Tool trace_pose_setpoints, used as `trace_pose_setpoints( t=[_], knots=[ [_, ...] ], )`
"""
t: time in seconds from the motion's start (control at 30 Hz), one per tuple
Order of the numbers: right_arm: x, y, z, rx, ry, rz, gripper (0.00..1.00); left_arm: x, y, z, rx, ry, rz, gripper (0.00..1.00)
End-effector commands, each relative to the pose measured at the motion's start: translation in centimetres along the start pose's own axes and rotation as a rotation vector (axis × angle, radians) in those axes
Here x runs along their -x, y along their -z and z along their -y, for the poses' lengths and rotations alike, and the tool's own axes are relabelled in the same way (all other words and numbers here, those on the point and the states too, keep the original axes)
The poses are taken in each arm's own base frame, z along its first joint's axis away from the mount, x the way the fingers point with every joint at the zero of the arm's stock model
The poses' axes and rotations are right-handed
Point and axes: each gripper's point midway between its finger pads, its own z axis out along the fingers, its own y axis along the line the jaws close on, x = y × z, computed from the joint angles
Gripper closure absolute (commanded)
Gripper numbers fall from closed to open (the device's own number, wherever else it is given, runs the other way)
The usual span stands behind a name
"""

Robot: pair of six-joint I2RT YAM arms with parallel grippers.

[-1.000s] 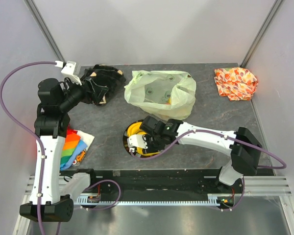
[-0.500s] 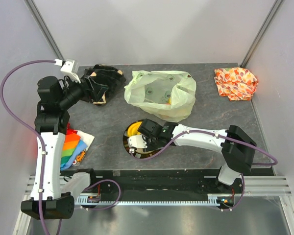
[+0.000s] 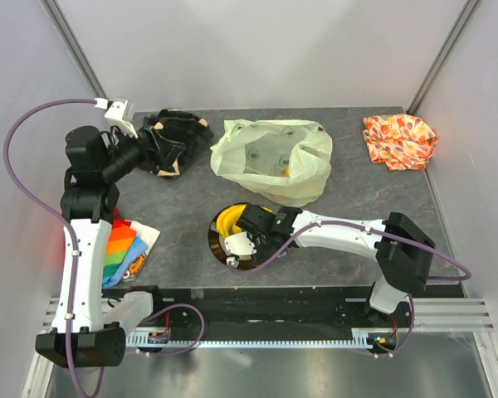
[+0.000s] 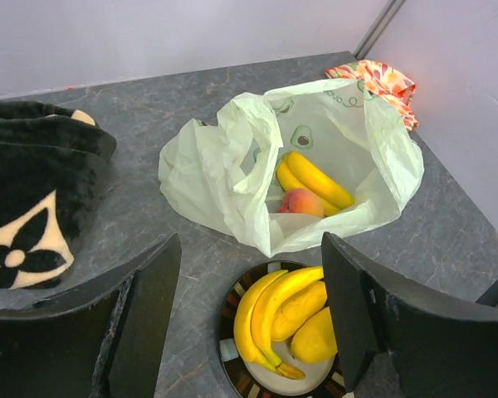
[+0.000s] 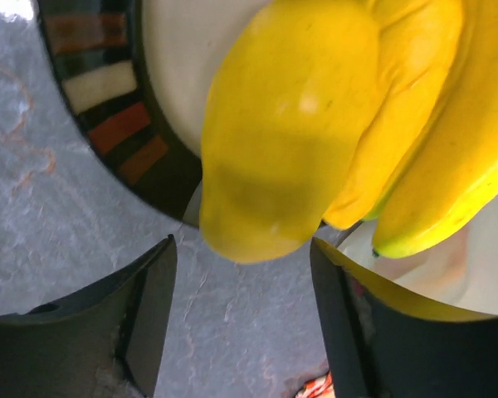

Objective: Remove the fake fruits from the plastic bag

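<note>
The plastic bag's loose side [image 4: 267,137] folds inward next to the peach, so I should pinch that fold [image 4: 257,195] with my left gripper and keep the bag open for my right gripper.
The plastic bag [image 3: 270,162] lies open at the back middle of the table. In the left wrist view, the bag [image 4: 224,166] holds a banana bunch [image 4: 315,178] and a peach [image 4: 301,201]. A striped plate [image 4: 232,365] in front of it holds a banana bunch [image 4: 270,311] and two yellow oval fruits [image 4: 315,338]. My right gripper [image 3: 242,236] hovers over the plate [image 3: 216,242]. It is open [image 5: 242,282], with the oval fruit [image 5: 282,141] lying free just beyond the jaws. My left gripper [image 3: 153,151] is open and empty [image 4: 251,249], raised at the far left.
A black cloth with a cream flower [image 3: 170,141] lies under my left gripper. An orange leaf-patterned cloth [image 3: 400,139] lies in the back right corner. A rainbow cloth [image 3: 124,245] lies at the near left. Walls close in the table on three sides.
My right gripper has shifted slightly over the plate, and more of the yellow fruit on it now shows. My left arm has barely moved.
</note>
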Motion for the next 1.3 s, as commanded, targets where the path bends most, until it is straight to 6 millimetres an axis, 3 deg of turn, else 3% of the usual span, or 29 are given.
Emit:
trace_pose_setpoints(
  t=[0.0,0.17,0.23,0.3,0.33,0.37,0.4,0.43,0.47,0.57,0.67,0.77,0.87,0.9,0.97,1.0,1.07,1.1,1.13,1.17,1.23,1.27],
  knots=[
    [-0.1,3.6,1.2,-0.014,0.001,-0.024,0.24,0.4,-0.4,0.4,-0.038,0.021,0.015,0.25],
    [0.1,7.7,2.7,-0.054,-0.042,0.001,0.23,-0.2,-1.3,-0.2,-0.037,0.064,-0.005,0.25],
    [0.5,10.0,4.2,-0.109,-0.069,0.053,0.23,-0.3,-2.2,-0.4,-0.043,0.076,-0.021,0.24],
    [0.9,12.5,6.4,-0.160,-0.129,0.151,0.23,-0.4,-2.9,0.1,-0.071,0.072,-0.039,0.23],
    [1.1,13.4,7.4,-0.183,-0.165,0.202,0.24,-1.1,-3.8,1.1,-0.122,0.067,-0.070,0.15],
    [0.0,14.1,9.1,-0.224,-0.248,0.238,0.24,-1.4,-4.4,2.6,-0.176,0.019,-0.085,0.11],
    [0.5,15.8,10.9,-0.290,-0.334,0.349,0.23,-2.0,-4.8,2.8,-0.173,0.004,-0.104,0.09],
    [-0.3,16.3,11.9,-0.330,-0.396,0.370,0.23,-2.8,-5.6,2.7,-0.179,-0.024,-0.130,0.08],
    [-1.8,16.2,12.9,-0.347,-0.464,0.388,0.24,-3.4,-6.3,3.3,-0.183,-0.042,-0.150,0.08],
    [-3.5,16.2,15.4,-0.397,-0.612,0.437,0.26,-5.8,-8.4,3.1,-0.155,-0.062,-0.230,0.07],
    [-4.2,15.5,17.4,-0.399,-0.729,0.503,0.28,-6.9,-10.6,0.4,-0.025,-0.061,-0.263,0.07],
    [-4.7,13.9,19.4,-0.395,-0.857,0.563,0.32,-7.6,-12.0,0.2,-0.028,-0.089,-0.288,0.09],
    [-5.3,11.3,20.9,-0.373,-0.968,0.581,0.37,-8.8,-13.3,0.9,-0.070,-0.100,-0.320,0.20],
    [-5.7,9.6,21.1,-0.370,-0.999,0.556,0.39,-9.2,-13.6,1.2,-0.081,-0.109,-0.330,0.31],
    [-7.2,7.3,20.7,-0.372,-1.049,0.482,0.46,-10.0,-13.5,2.4,-0.127,-0.125,-0.355,0.44],
    [-8.4,5.9,20.1,-0.370,-1.083,0.418,0.48,-10.3,-13.3,2.9,-0.147,-0.120,-0.367,0.57],
    [-10.0,5.5,18.0,-0.357,-1.097,0.368,0.52,-11.7,-12.4,3.7,-0.189,-0.151,-0.409,0.75],
    [-10.4,5.6,16.8,-0.347,-1.070,0.337,0.52,-12.3,-11.9,3.7,-0.193,-0.150,-0.429,0.98],
    [-10.7,5.7,15.6,-0.334,-1.061,0.319,0.52,-12.4,-11.1,3.9,-0.194,-0.158,-0.429,0.98],
    [-11.2,6.1,13.6,-0.326,-1.056,0.302,0.52,-14.1,-10.4,3.6,-0.192,-0.152,-0.472,0.98],
    [-11.8,6.2,10.6,-0.278,-1.060,0.262,0.53,-14.3,-8.9,3.7,-0.196,-0.189,-0.466,0.98],
    [-12.0,6.2,8.8,-0.256,-1.062,0.250,0.52,-15.5,-8.1,3.3,-0.187,-0.196,-0.490,0.98]
  ],
)
